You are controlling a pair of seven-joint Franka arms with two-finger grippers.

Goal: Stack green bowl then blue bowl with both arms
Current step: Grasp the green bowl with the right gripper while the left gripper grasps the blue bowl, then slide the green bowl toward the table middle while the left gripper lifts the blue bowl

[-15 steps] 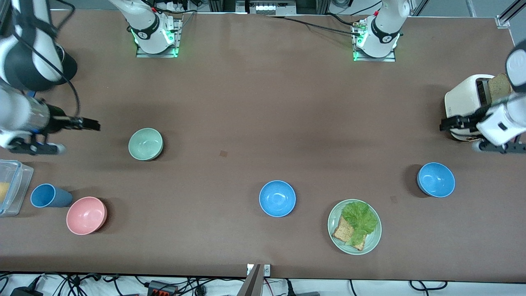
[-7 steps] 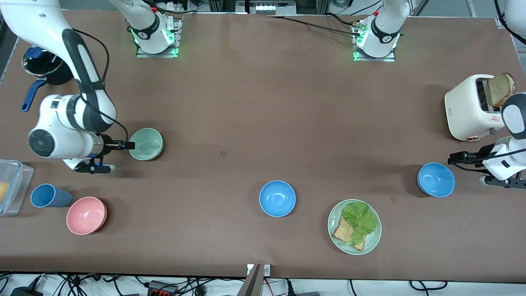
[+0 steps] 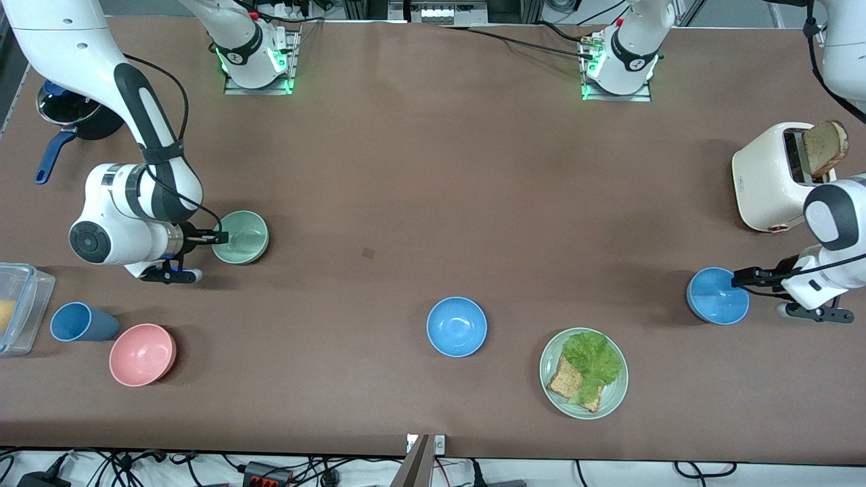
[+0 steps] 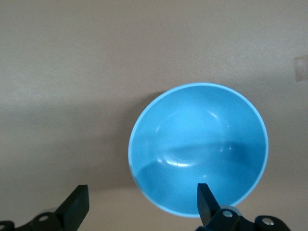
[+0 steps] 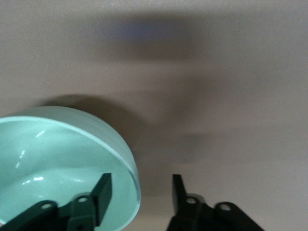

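Observation:
The green bowl (image 3: 248,235) is far from my left gripper. Next, my right gripper brings it to the open middle (image 3: 416,204) before my left gripper adds its blue bowl.
The green bowl (image 3: 245,237) stands upright on the table toward the right arm's end. My right gripper (image 3: 222,237) is open at its rim. In the right wrist view one finger (image 5: 102,190) is inside the green bowl (image 5: 53,163) and the other outside, so the gripper (image 5: 139,191) straddles the rim. One blue bowl (image 3: 716,297) stands toward the left arm's end. My left gripper (image 3: 737,277) is open over its edge. In the left wrist view the gripper (image 4: 142,202) straddles the rim of this blue bowl (image 4: 197,144). A second blue bowl (image 3: 457,326) stands mid-table.
A pink bowl (image 3: 142,354), a blue cup (image 3: 78,322) and a clear container (image 3: 17,308) sit near the right arm's end. A green plate (image 3: 551,352) with lettuce and bread lies near the front camera. A white toaster (image 3: 768,176) holds a bread slice. A dark pot (image 3: 71,111) is nearby.
My right gripper moved in to the green bowl's rim. My left gripper moved from beside the toaster to the blue bowl's edge. The bowls have not moved.

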